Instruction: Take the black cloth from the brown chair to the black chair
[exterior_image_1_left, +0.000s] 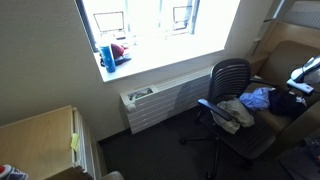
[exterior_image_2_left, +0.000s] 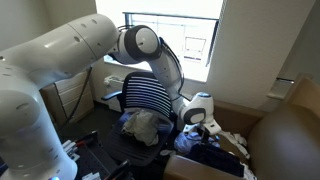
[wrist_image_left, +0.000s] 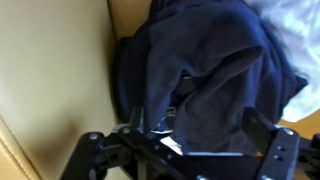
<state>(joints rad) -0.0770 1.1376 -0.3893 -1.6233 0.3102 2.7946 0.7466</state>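
Note:
My gripper will make the black cloth fall open into a long, limp drape when it lifts the cloth, because soft folds lie over each other in a bunched heap.
The black cloth lies crumpled on the seat of the brown chair; it fills the wrist view. It also shows in both exterior views. My gripper is open and held above the cloth, with nothing yet between the two spread fingers. In both exterior views the gripper hangs low over the brown chair. The black office chair stands beside it.
Light clothes lie on the black chair's seat. A blue garment lies on the brown chair beside the black cloth. A radiator and a window sill with a cup are behind.

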